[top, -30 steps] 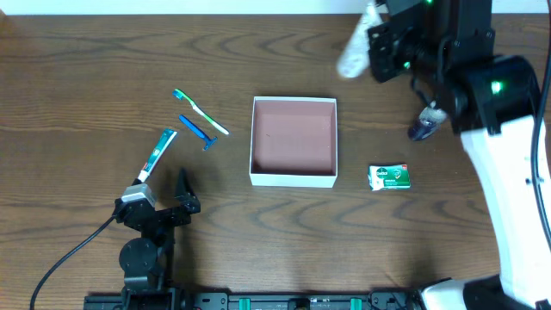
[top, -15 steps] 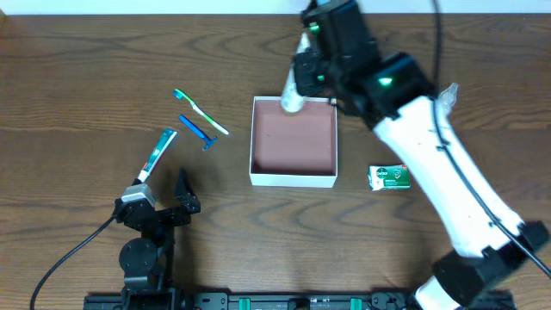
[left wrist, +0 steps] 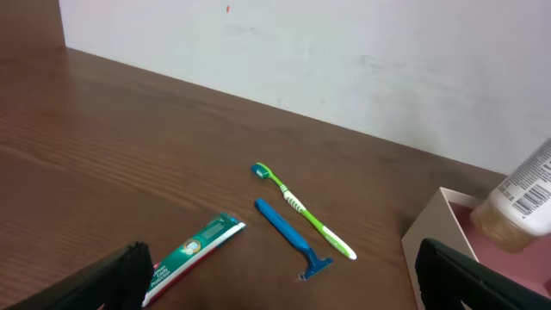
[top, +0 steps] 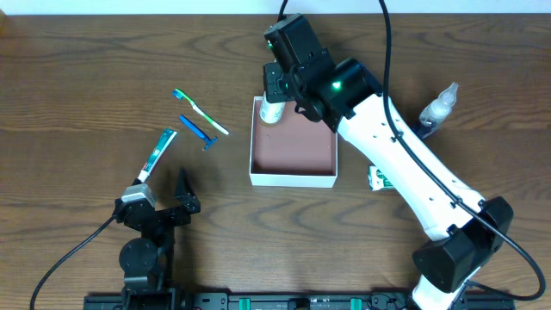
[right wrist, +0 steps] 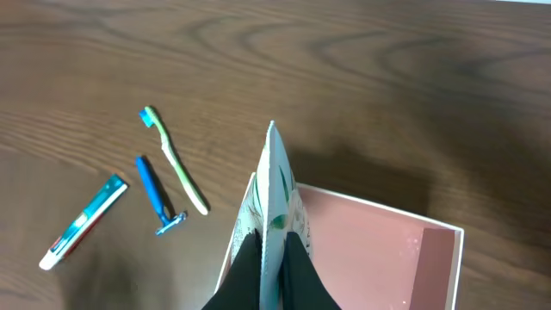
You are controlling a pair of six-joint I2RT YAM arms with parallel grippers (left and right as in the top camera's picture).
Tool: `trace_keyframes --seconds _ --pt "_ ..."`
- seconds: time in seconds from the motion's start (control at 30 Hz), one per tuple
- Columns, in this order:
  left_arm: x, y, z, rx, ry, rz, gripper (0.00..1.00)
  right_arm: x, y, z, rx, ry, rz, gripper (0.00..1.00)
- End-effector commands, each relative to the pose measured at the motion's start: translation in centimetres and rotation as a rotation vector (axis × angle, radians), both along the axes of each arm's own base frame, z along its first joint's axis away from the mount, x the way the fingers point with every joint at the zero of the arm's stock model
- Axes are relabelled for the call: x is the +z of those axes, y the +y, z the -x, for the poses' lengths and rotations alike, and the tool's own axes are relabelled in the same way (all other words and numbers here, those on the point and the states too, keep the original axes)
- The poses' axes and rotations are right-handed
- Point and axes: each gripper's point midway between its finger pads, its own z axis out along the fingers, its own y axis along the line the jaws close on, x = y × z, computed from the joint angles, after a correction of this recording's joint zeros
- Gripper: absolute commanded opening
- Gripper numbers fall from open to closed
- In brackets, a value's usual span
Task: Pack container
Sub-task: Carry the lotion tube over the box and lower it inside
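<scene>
The white tube (left wrist: 522, 196) is hanging with its cap down over the box's far corner, so my right gripper needs to lower it next until its cap touches the box's pink bottom (top: 268, 129), then let go.
The container (top: 293, 179) is a white square box with a pink floor at the table's centre. My right gripper (top: 277, 86) is shut on the flat end of a white tube (top: 273, 110) with green print. It holds the tube cap-down over the box's far-left corner. In the right wrist view the black fingers (right wrist: 272, 250) pinch the tube (right wrist: 275, 185) above the box (right wrist: 370, 250). The tube (left wrist: 521, 202) and the box's corner (left wrist: 426, 241) show in the left wrist view. My left gripper (top: 164, 211) is open and empty near the front left.
A green toothbrush (top: 200, 112), a blue razor (top: 198, 131) and a toothpaste tube (top: 157, 153) lie left of the box. A green soap packet (top: 377, 178) lies right of it, partly under the arm. A clear bottle (top: 437, 105) lies at the far right.
My right arm has swung left from the far right, carrying the white tube to the box's far-left corner. The left arm has not moved.
</scene>
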Motion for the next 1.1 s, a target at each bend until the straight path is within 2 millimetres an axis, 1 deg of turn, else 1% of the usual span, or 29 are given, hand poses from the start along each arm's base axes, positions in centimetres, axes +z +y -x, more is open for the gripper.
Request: trace_keyframes --seconds 0.0,0.17,0.33,0.47,0.7,1.07 --pt "-1.9 0.4 0.1 0.020 0.058 -0.009 0.98 -0.4 0.5 -0.5 -0.033 -0.012 0.000 0.01" --pt "-1.9 0.4 0.1 0.020 0.058 -0.009 0.98 -2.4 1.0 -0.9 -0.045 0.005 0.036 0.01" --pt "-1.9 0.4 0.1 0.019 0.058 -0.009 0.98 -3.6 1.1 -1.7 -0.067 -0.006 0.071 0.01" --pt "-1.9 0.4 0.1 0.020 0.058 -0.009 0.98 -4.2 1.5 -2.2 -0.067 -0.009 0.069 0.01" --pt "-1.9 0.4 0.1 0.020 0.058 -0.009 0.98 -5.0 1.6 -2.8 -0.079 -0.018 0.080 0.01" --pt "-1.9 0.4 0.1 0.019 0.058 -0.009 0.98 -6.3 2.3 -3.1 -0.073 -0.011 0.090 0.01"
